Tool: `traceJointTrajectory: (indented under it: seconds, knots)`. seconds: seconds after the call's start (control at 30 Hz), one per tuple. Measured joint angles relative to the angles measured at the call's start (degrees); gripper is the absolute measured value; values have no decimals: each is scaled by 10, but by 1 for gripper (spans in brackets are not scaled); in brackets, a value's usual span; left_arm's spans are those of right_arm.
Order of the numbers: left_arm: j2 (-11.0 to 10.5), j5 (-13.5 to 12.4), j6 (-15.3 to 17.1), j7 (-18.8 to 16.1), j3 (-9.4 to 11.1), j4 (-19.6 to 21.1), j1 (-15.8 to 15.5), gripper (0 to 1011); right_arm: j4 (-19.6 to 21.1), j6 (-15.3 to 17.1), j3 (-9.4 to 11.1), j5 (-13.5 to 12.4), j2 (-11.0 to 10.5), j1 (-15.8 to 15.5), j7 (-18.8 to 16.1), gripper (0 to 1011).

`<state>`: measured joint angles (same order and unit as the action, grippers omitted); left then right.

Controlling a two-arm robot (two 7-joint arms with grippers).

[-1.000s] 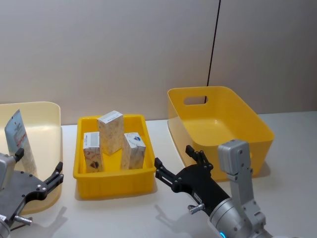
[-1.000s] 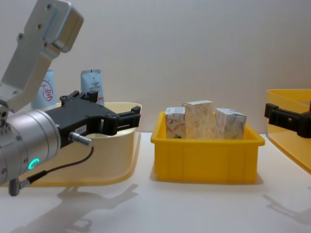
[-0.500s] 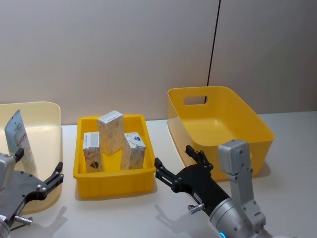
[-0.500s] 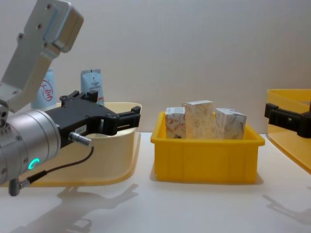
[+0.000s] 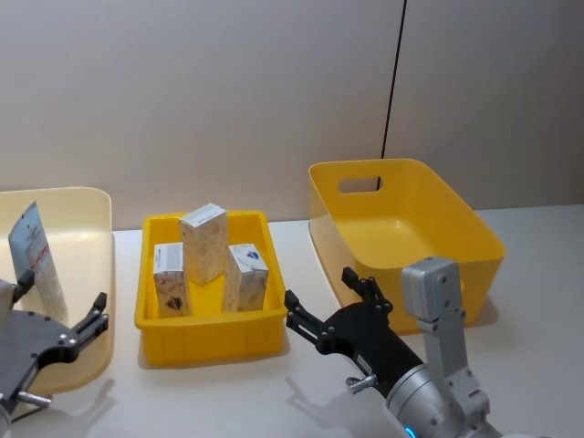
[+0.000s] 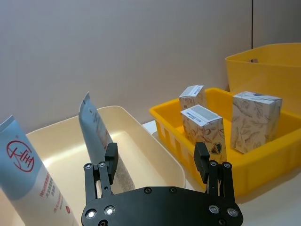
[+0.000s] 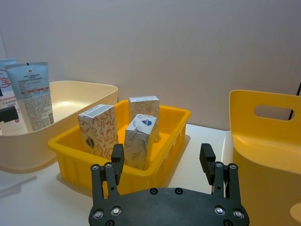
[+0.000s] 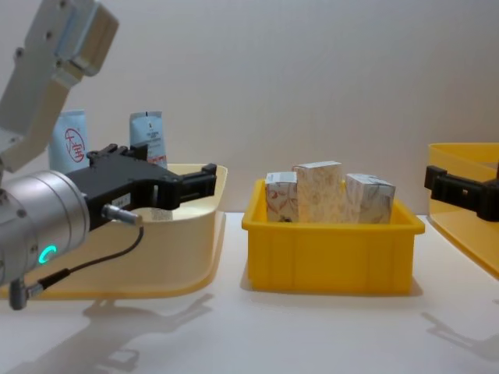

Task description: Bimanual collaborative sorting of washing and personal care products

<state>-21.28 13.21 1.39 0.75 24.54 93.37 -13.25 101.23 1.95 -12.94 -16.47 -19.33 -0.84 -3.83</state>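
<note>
My gripper will find that the printed pale-blue and white tube [image 7: 32,96] stays straight when I lift and carry it, because the tube stands tall with a straight flat top edge [image 7: 27,64].
Three whitish marbled cartons [image 5: 204,242] [image 7: 139,139] stand upright in a small yellow tray [image 5: 210,325]. Two pale-blue tubes stand in the cream bin [image 5: 95,212]: one with a red round mark [image 8: 71,141] [image 6: 26,181] and a plain one [image 8: 148,137] [image 6: 95,134]. My left gripper [image 5: 60,297] [image 6: 156,157] [image 8: 187,178] hangs open and empty over the cream bin's near right part, short of the tubes. My right gripper [image 5: 319,288] [image 7: 162,155] [image 8: 433,179] is open and empty too, low over the table right of the tray, pointing toward the cartons.
A large yellow bin with a handle slot [image 5: 406,228] stands empty on the right. The white table [image 5: 301,242] runs between tray and bins and along the front. A plain wall closes the back.
My left gripper has shifted left and back, further over the cream bin. The right arm, cartons and tubes have not moved.
</note>
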Motion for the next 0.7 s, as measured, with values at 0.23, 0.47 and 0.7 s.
traceJointTrajectory:
  seconds: [0.23,0.47,0.7]
  knots:
    - [12,30,15,0,-25,0,1,1003,0,0,0,0,0,0,0,1001]
    - [26,61,34,0,-49,-9,-7,1003,0,0,0,0,0,0,0,1001]
    - [40,91,57,4,-68,-26,-21,1003,0,0,0,0,0,0,0,1001]
